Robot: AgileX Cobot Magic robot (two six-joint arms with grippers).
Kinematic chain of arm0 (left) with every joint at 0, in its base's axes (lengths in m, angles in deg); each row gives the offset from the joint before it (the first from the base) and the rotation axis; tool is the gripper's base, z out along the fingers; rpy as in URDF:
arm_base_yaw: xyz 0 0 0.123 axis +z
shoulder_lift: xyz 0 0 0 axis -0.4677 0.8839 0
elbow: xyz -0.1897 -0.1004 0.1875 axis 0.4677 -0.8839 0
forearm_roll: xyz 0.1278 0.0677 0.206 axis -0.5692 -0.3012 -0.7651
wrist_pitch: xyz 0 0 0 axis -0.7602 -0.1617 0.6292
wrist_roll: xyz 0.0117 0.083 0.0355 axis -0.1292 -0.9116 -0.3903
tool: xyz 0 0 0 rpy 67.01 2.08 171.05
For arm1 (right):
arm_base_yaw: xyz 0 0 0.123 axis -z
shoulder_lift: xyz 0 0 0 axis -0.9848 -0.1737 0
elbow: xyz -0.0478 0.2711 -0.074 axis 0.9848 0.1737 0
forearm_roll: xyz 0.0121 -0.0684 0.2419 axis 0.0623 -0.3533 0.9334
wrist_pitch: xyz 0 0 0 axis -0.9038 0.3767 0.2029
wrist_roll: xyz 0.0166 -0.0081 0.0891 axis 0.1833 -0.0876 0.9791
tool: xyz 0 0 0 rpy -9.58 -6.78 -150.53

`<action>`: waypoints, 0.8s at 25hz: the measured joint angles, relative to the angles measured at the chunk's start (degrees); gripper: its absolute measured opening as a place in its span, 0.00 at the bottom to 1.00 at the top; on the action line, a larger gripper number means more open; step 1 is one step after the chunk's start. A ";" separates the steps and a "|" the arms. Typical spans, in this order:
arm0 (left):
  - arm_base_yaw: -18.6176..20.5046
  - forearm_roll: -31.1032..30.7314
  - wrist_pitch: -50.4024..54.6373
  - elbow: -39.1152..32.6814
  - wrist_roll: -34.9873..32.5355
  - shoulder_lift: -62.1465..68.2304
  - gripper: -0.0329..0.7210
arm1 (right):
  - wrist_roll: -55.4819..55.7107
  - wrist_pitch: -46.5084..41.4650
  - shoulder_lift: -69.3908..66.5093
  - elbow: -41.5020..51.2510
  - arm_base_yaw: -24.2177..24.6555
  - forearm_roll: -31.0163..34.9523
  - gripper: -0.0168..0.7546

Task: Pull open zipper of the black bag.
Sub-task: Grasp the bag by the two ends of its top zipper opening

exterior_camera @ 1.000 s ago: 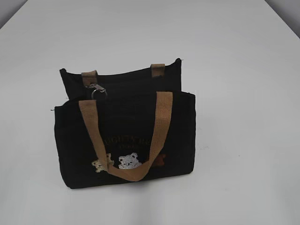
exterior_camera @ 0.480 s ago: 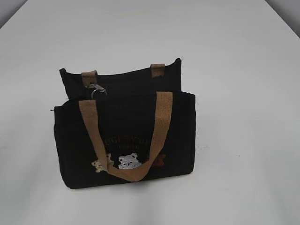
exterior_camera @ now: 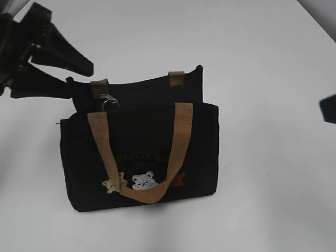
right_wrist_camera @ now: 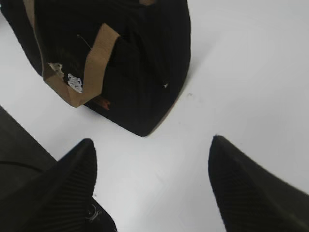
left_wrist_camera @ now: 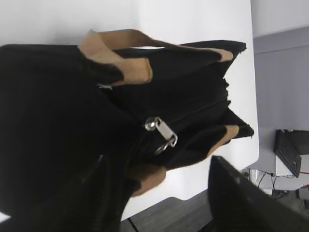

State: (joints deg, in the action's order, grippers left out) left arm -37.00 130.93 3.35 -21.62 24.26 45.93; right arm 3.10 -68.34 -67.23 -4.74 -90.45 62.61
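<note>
My left gripper should hold the bag's corner while my right gripper pulls the zipper's silver ring across, because the zipper pull is at that corner, by my left gripper.
The black bag stands upright mid-table, tan handles and embroidered bears facing the exterior view. Its zipper pull, a silver ring and clasp, sits at the left end of the top. In the left wrist view the zipper runs along the top to the pull. My left gripper is open at the bag's upper left corner, and the bag's end lies ahead between its fingers. I cannot tell if it touches. My right gripper hangs open over bare table, right of the bag.
The white table spreads around the bag. Only a dark tip of the right gripper shows at the right edge of the exterior view. The table's edge and floor show in the left wrist view.
The left gripper has come into the exterior view from the upper left, reaching the bag's corner. The right gripper's tip has appeared at the right edge. The bag has not moved.
</note>
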 joint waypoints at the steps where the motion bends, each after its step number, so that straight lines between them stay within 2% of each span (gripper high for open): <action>1: -0.73 -0.38 0.30 2.14 0.82 2.56 0.68 | -1.85 0.00 -3.33 -1.68 -1.11 0.69 0.74; 7: -1.75 -8.40 5.32 12.43 7.65 13.58 0.58 | -10.94 -0.06 -19.74 -12.28 -8.65 4.41 0.74; 11: -1.92 -9.53 6.66 14.60 9.16 16.79 0.56 | -12.41 0.44 -28.87 -18.23 -13.63 5.73 0.74; 13: -2.19 -9.90 6.33 14.73 9.27 17.32 0.52 | -13.54 0.51 -33.49 -21.51 -16.25 5.79 0.74; 15: -2.63 -10.78 6.20 14.76 9.22 17.33 0.42 | -15.19 0.64 -37.56 -24.71 -18.63 5.79 0.74; 20: -3.69 -12.50 5.70 15.79 7.15 17.15 0.08 | -16.65 1.00 -46.85 -33.18 -23.13 5.97 0.74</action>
State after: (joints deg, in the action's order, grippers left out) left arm -40.70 118.43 9.06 -5.83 31.42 63.08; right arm -13.54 -67.34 -114.07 -37.92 -113.58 68.58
